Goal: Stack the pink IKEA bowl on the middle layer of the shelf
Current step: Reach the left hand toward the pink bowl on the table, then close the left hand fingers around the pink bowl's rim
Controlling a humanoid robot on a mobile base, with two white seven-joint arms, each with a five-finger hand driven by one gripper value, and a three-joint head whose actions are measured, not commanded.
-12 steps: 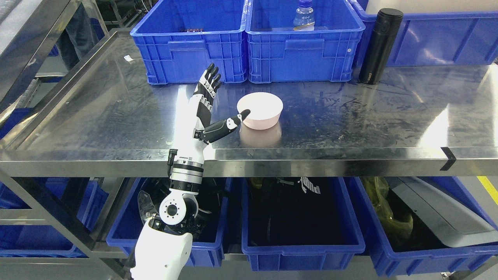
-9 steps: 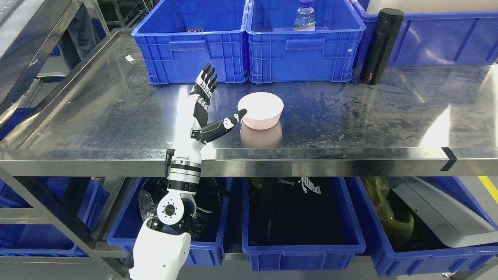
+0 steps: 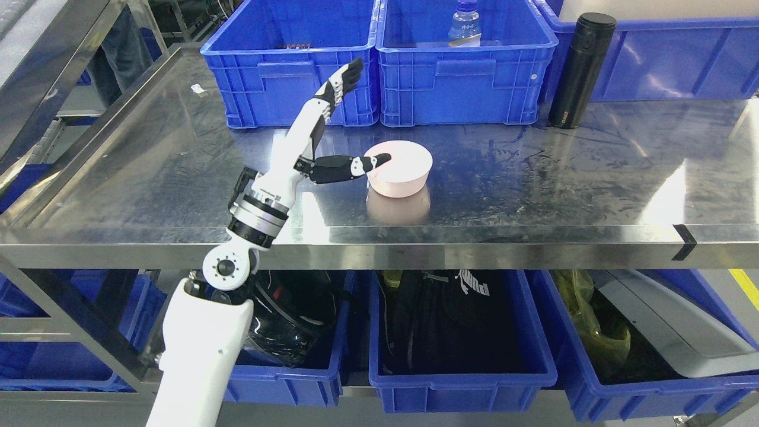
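Note:
I expect the pink bowl (image 3: 399,168) to sit deep inside a matching bowl when I stack it, because the sides taper (image 3: 403,188) from a wide rim to a smaller base.
A pink bowl (image 3: 401,168) stands upright on the steel shelf (image 3: 178,178), near the middle. My left hand (image 3: 332,127) is raised just left of the bowl, open, with its fingers (image 3: 344,80) stretched up and to the right. Its thumb lies across the bowl's left rim. The hand holds nothing. The right arm is out of view.
Two blue crates (image 3: 290,65) (image 3: 465,71) stand at the back of the shelf, one holding a water bottle (image 3: 463,24). A black flask (image 3: 580,70) stands at back right, beside another blue crate (image 3: 682,53). Blue bins (image 3: 462,379) with dark items sit on the layer below.
My left arm has lifted and swung left at the elbow. The hand has tilted right and risen, and its thumb now reaches over the bowl's left rim. The bowl has not moved.

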